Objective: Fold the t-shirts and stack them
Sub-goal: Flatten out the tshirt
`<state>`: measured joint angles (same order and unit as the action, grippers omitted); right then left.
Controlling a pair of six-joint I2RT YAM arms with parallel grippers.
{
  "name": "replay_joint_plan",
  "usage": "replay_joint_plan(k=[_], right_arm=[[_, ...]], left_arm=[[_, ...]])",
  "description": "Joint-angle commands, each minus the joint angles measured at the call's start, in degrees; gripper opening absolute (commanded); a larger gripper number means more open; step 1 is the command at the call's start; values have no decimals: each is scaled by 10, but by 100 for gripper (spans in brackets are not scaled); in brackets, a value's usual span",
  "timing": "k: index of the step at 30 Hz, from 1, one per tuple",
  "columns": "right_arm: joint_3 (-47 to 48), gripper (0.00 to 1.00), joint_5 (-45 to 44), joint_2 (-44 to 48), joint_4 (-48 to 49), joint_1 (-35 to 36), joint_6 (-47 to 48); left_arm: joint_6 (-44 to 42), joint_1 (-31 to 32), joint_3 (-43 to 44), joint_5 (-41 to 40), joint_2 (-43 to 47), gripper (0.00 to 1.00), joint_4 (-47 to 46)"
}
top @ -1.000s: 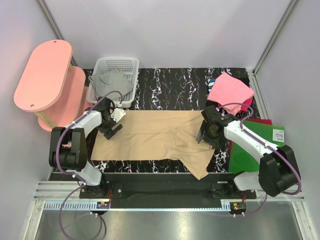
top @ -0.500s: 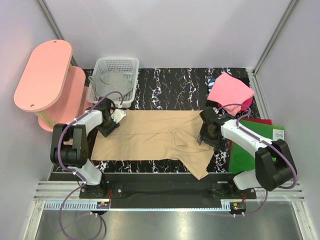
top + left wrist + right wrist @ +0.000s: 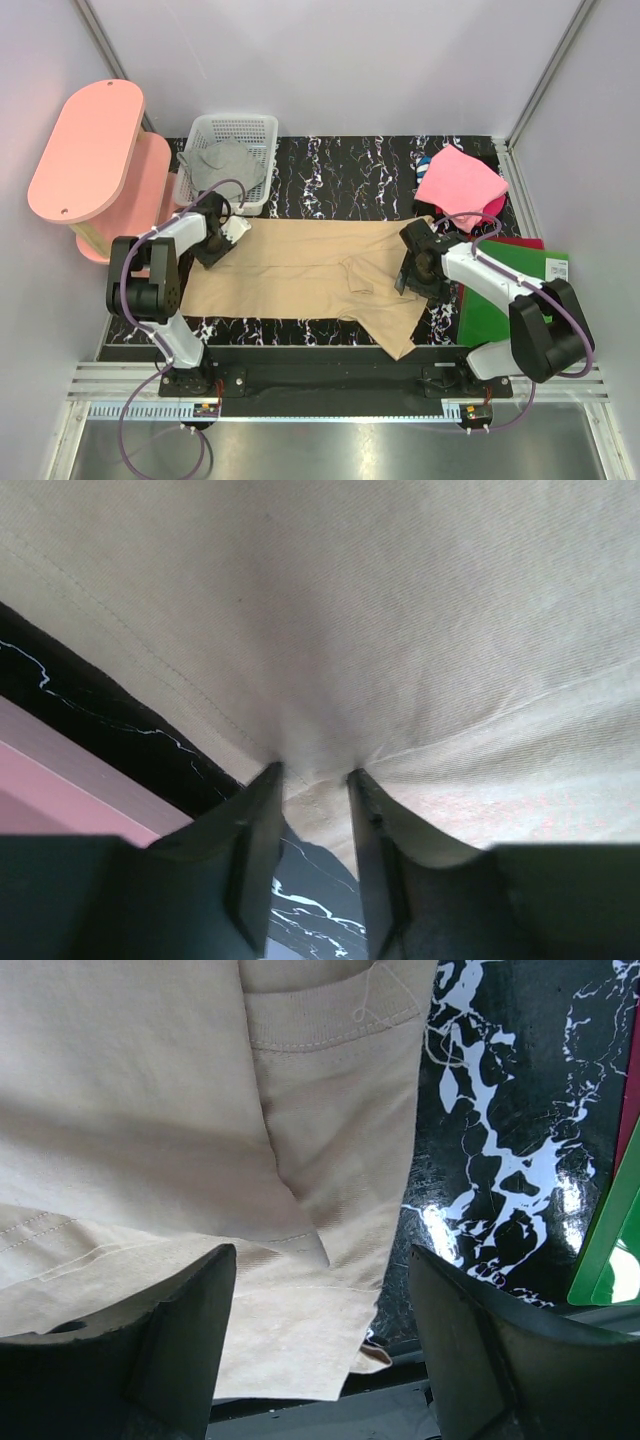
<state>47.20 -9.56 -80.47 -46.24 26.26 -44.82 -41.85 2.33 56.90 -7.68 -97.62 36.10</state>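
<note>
My left gripper should open and pinch the top layer's corner (image 3: 302, 778) alone, because its fingers are gathering the tan t-shirt's lower layer (image 3: 328, 815) together with the top layer.
The tan t-shirt (image 3: 300, 270) lies spread flat across the black marbled table, with one sleeve trailing toward the near edge. My left gripper (image 3: 212, 245) sits at the shirt's far-left corner. In the left wrist view its jaws (image 3: 313, 777) have narrowed onto a puckered fold of the hem (image 3: 380, 610). My right gripper (image 3: 408, 272) hovers open over the shirt's right side. Its fingers (image 3: 320, 1252) straddle the sleeve and collar area (image 3: 120, 1110) without touching. A grey t-shirt (image 3: 222, 165) lies in the basket. A pink t-shirt (image 3: 460, 182) lies folded at the back right.
A white mesh basket (image 3: 232, 125) stands at the back left, next to a pink stool (image 3: 85, 150). A stiff green sheet (image 3: 515, 290) lies right of the right arm over something dark red; its edge (image 3: 610, 1250) shows in the right wrist view.
My left gripper's jaws have gone from wide open to pinched on the shirt's left corner, which it has nudged slightly. The right gripper has barely shifted and stays open.
</note>
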Motion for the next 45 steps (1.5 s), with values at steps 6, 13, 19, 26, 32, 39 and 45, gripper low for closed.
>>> replay_joint_plan(k=[6, 13, 19, 26, 32, 39, 45], right_arm=[[-7, 76, -5, 29, 7, 4, -11], [-38, 77, 11, 20, 32, 4, -22], [-41, 78, 22, 7, 47, 4, -24], [8, 68, 24, -12, 52, 4, -11], [5, 60, 17, -38, 79, 4, -5], [-2, 45, 17, -62, 107, 4, 3], [5, 17, 24, -35, 101, 4, 9]], left_arm=[[5, -7, 28, 7, -17, 0, 17], [6, -7, 15, 18, 12, 0, 22], [2, -7, 5, 13, 29, 30, 23], [2, -7, 2, 16, 57, 35, 34], [-3, -7, -7, 15, 63, 35, 35], [-11, -11, -8, 6, 64, 35, 35], [-20, -18, -8, -9, 74, 39, 35]])
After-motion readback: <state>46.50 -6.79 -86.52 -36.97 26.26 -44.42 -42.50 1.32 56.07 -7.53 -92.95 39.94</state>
